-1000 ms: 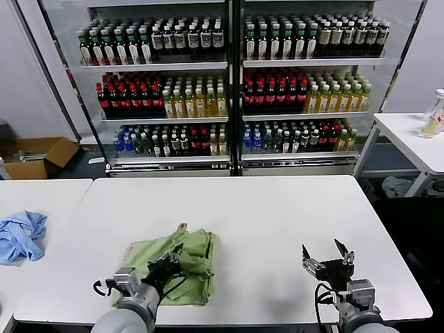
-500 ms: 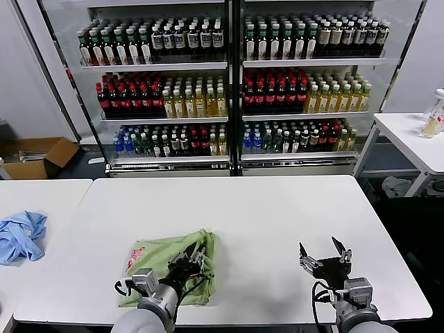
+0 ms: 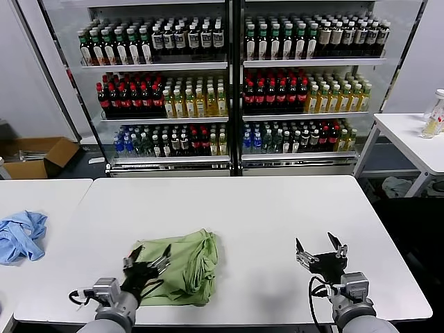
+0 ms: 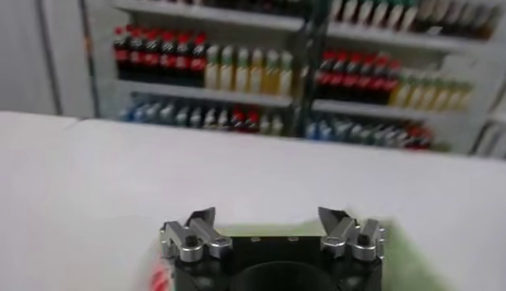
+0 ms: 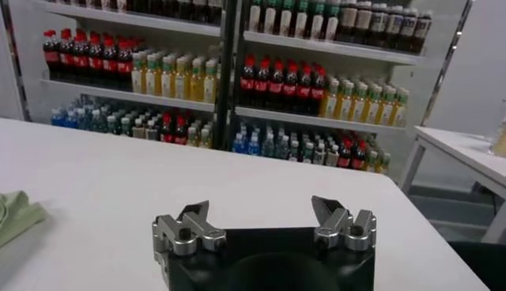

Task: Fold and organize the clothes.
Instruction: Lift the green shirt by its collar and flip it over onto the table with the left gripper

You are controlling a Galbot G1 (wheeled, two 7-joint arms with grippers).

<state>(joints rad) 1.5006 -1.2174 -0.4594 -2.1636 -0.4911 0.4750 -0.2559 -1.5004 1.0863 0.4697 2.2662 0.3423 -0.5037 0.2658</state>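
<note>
My left gripper should go on going to the edge of the green polo shirt (image 3: 186,258) and close there, because the shirt is folded compactly and its red-print edge (image 4: 160,277) is free near my open fingers.
The light green polo shirt (image 3: 184,263) lies folded in a compact bundle on the white table (image 3: 263,208), near its front left. My left gripper (image 3: 147,258) is open and empty, over the shirt's left front part. In the left wrist view, my left gripper (image 4: 267,217) has its jaws wide apart, with green cloth (image 4: 399,247) blurred beneath it and a bit of red print (image 4: 158,278). My right gripper (image 3: 318,248) is open and empty above the bare table at the front right. The right wrist view (image 5: 259,209) shows it empty too, with a shirt edge (image 5: 16,217) far off.
A light blue garment (image 3: 21,234) lies on the separate table at the left. Drink coolers full of bottles (image 3: 229,83) stand behind the table. A cardboard box (image 3: 38,156) sits on the floor at the left. Another white table (image 3: 409,139) stands at the right.
My left gripper let go of the shirt's folded layer and drew back to the left and front, now open. The shirt settled into a flatter bundle. The right arm barely moved.
</note>
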